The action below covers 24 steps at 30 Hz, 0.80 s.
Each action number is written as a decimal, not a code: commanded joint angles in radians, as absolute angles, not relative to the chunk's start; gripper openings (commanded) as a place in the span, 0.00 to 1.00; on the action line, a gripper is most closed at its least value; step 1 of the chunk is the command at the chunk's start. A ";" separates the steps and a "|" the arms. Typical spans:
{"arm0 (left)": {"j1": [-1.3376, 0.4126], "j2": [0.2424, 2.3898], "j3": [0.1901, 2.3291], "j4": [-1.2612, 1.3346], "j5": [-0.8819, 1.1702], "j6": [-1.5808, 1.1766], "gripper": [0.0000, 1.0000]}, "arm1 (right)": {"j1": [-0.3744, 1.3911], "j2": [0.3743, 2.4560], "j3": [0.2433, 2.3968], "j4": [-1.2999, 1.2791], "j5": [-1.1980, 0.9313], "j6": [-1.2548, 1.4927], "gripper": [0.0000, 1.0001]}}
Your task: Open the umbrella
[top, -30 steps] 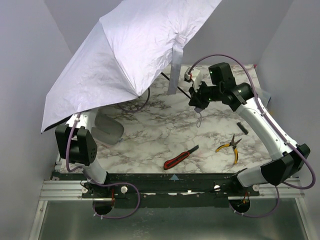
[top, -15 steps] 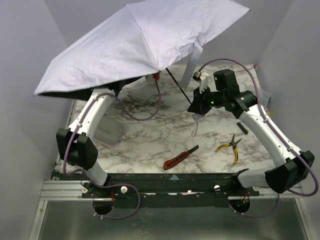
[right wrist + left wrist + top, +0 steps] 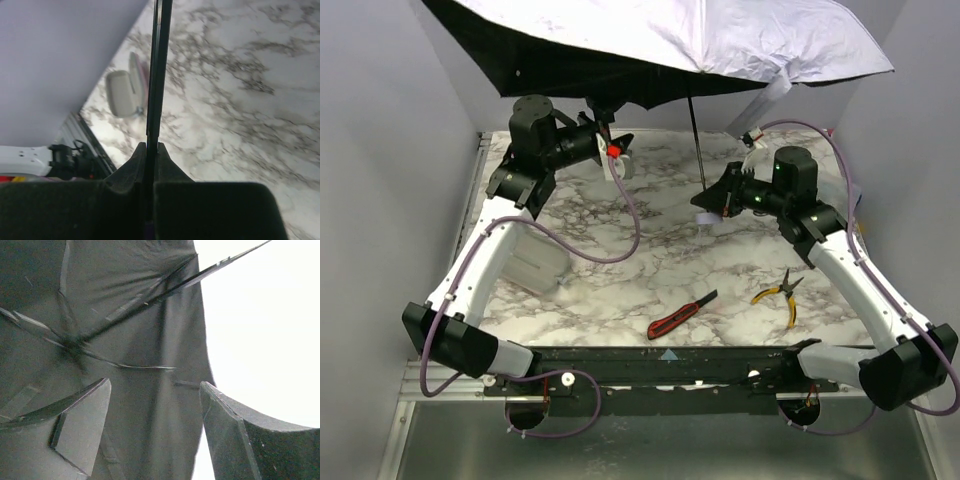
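The umbrella (image 3: pixel 670 40) will tip onto the rim of its canopy when I put it down, because its wide canopy sits above a thin shaft (image 3: pixel 697 140) and a small handle.
The umbrella (image 3: pixel 770 35) is spread wide above the back of the table, pale fabric on top and black lining (image 3: pixel 570 70) underneath. Its thin dark shaft (image 3: pixel 696 140) runs down to my right gripper (image 3: pixel 722 200), which is shut on it; the lavender handle (image 3: pixel 705 217) shows just below. In the right wrist view the shaft (image 3: pixel 157 75) rises from between the closed fingers of the right gripper (image 3: pixel 151 146). My left gripper (image 3: pixel 620 150) hangs open under the canopy, holding nothing. The left wrist view has the left gripper (image 3: pixel 155 385) spread before the black lining and ribs (image 3: pixel 150 330).
A red-and-black utility knife (image 3: pixel 682 314) lies near the front centre of the marble table (image 3: pixel 650 260). Yellow-handled pliers (image 3: pixel 780 293) lie to its right. A pale case (image 3: pixel 535 262) sits at the left, also in the right wrist view (image 3: pixel 122 90). Grey walls close in both sides.
The canopy has swung from tilted down at the left to level overhead, its shaft now near upright. My left gripper let go, opened and moved toward the front.
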State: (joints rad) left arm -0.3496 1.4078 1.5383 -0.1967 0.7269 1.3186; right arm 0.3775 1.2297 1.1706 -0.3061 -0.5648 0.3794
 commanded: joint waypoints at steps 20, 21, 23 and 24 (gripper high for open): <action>-0.367 1.654 1.895 0.141 0.640 -0.875 0.68 | 0.379 1.181 1.091 0.369 -0.928 0.661 0.00; -0.368 1.660 1.905 0.147 0.638 -0.880 0.68 | 0.380 1.181 1.083 0.382 -0.937 0.666 0.00; -0.376 1.677 1.923 0.151 0.633 -0.888 0.68 | 0.386 1.182 1.073 0.398 -0.953 0.668 0.00; -0.378 1.686 1.929 0.157 0.632 -0.892 0.68 | 0.389 1.183 1.067 0.405 -0.962 0.670 0.00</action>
